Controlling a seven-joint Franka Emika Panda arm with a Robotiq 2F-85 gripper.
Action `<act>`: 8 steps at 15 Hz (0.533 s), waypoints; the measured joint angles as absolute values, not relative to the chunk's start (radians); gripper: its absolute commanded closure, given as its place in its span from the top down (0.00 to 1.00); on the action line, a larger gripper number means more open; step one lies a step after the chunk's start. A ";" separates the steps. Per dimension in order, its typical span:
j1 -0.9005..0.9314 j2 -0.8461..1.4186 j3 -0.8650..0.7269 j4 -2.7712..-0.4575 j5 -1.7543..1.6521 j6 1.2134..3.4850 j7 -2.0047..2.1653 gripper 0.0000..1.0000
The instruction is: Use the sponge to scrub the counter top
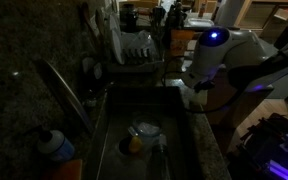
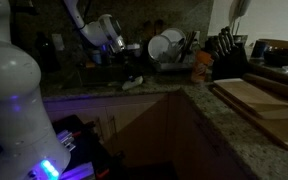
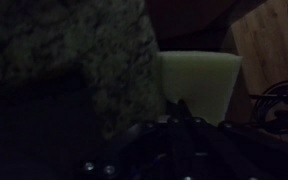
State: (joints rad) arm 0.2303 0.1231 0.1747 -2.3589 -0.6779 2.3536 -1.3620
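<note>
The sponge in my gripper (image 3: 202, 80) is hanging past the edge of the counter top. Next, I move the sponge back over the speckled granite (image 3: 99, 65) so I can scrub.
The scene is very dark. The sponge (image 3: 199, 80) is a pale yellowish block held in my fingertips at the edge of the speckled granite counter top (image 3: 74, 50). In an exterior view my gripper holds the sponge (image 2: 132, 83) at the counter top (image 2: 214, 115) by the sink. In the wrist view my gripper (image 3: 179, 105) shows as one dark central tip, so the fingers look shut, with the tip overlapping the sponge's near edge. I have a grip on the sponge.
A sink (image 1: 134, 110) holds a round dish (image 1: 146, 128) and a yellow-orange object (image 1: 134, 143). A dish rack (image 2: 164, 45) with plates stands behind. A knife block (image 2: 229, 55) and wooden cutting boards (image 2: 259, 100) sit on the side counter. A dark-capped bottle (image 1: 52, 145) stands by the sink.
</note>
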 measured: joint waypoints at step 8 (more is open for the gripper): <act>0.003 0.035 -0.005 -2.312 -0.294 2.383 -1.782 0.01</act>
State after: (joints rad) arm 0.0026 0.0349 -0.0055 -2.3121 -0.2945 2.3834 -1.7818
